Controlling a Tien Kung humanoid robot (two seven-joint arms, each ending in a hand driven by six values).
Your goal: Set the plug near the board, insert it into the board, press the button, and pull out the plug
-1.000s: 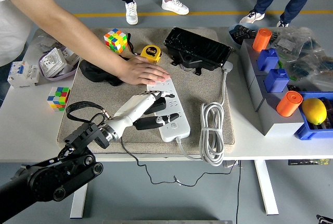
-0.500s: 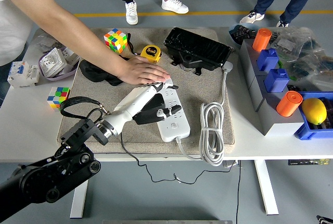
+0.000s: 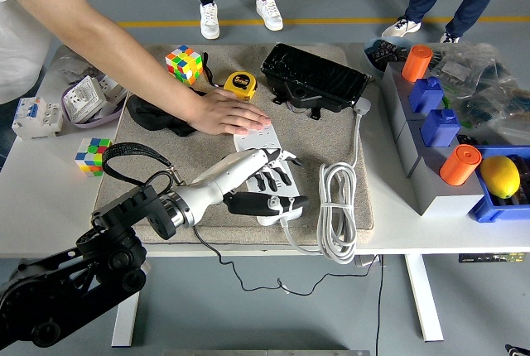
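My left gripper will be over the black plug hidden there, seated in the white power strip, because the thin black cable runs up beneath my left gripper.
A white power strip lies on the tan mat, its white cord coiled to the right. My left hand reaches over the strip from the lower left with its fingers spread across the sockets. Its black thumb stretches over the strip's near end. I cannot make out the plug itself; the hand may be hiding it. A thin black cable drops from under my wrist past the table edge. A person's hand presses flat on the strip's far end.
At the mat's far side are a black case, a yellow tape measure, a Rubik's cube and a black pouch. A second cube sits left. Grey and blue bins with orange cylinders stand right.
My left hand has slid right and toward the near end of the strip, and its fingers have spread. The person's hand has stayed put.
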